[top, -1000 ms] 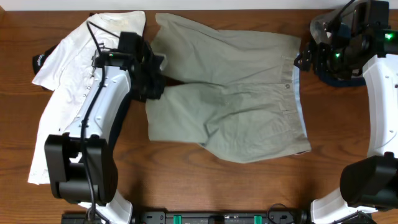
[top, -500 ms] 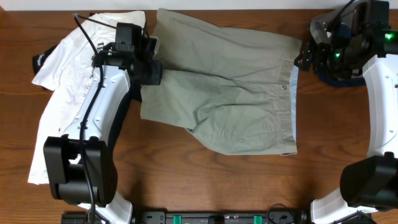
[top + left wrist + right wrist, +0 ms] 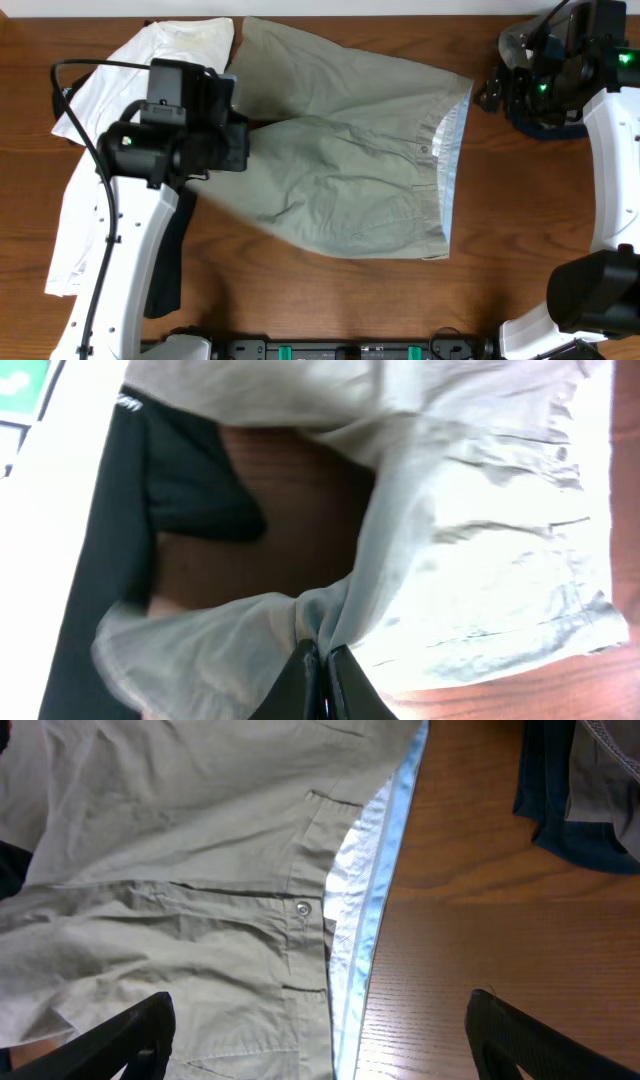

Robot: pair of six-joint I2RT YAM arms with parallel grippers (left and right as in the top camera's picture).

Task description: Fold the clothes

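The waistband is lying loose and my left gripper is on the leg's hem, so next my right gripper grabs the waistband's near corner before it folds the leg over.
Khaki shorts lie spread across the middle of the table, waistband with pale blue lining to the right. My left gripper is shut on the hem of a leg of the shorts at their left side and holds it raised; the left wrist view shows the fingers pinching the cloth. My right gripper is open and empty above the table, right of the waistband. In the right wrist view its fingers frame the waistband button and the lining.
A white shirt lies at the left under my left arm, with a dark garment beside it. A dark blue garment lies at the far right, also in the right wrist view.
My left gripper has pulled the shorts leftward and toward the front. The waistband has slid left away from the right gripper. The right arm has not moved.
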